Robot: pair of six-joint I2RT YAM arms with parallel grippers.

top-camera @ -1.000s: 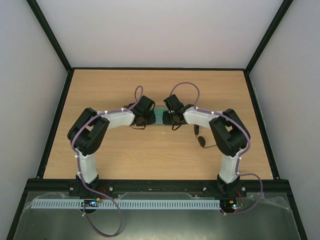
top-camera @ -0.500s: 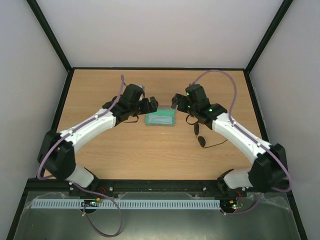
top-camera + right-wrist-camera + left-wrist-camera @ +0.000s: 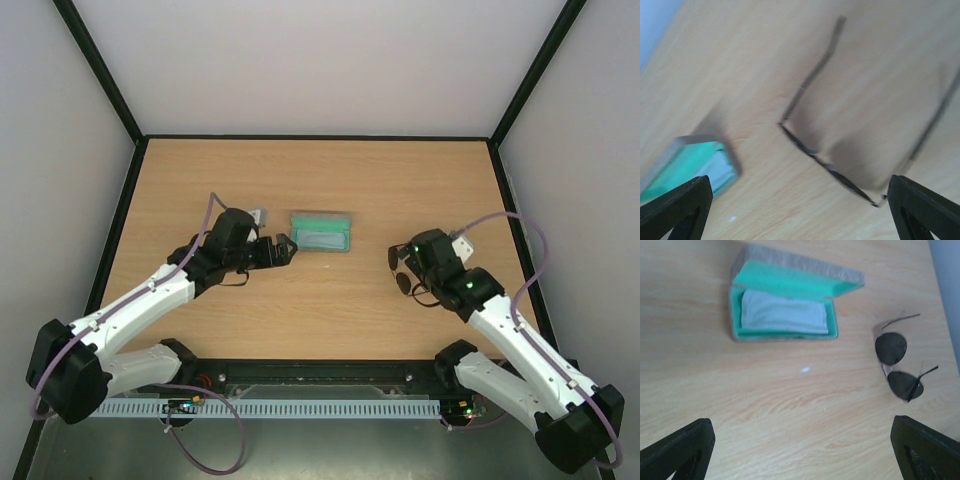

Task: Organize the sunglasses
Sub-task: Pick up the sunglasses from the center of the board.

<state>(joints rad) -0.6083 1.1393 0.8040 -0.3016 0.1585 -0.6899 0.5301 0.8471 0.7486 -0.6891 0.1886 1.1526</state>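
Observation:
The sunglasses lie far from my left gripper with temples open, so my right gripper should take the near temple and bring the sunglasses to my left gripper.
The sunglasses lie on the wooden table with temples unfolded, right of the case. Their dark round lenses show partly under my right gripper, which hovers open just above them. In the right wrist view the thin frame is close and blurred between the wide black fingertips. The grey case lies open, its green lining showing and a pale blue cloth folded inside. My left gripper is open, empty, just left of the case.
Black frame rails border the table on the left, right and back edges. Grey walls stand beyond them. Both arm bases sit at the near edge. A small white speck lies on the wood in front of the case.
Both grippers have opened and drawn away from the case. The left arm pulled back to the case's left; the right arm swung right and nearer, over the sunglasses.

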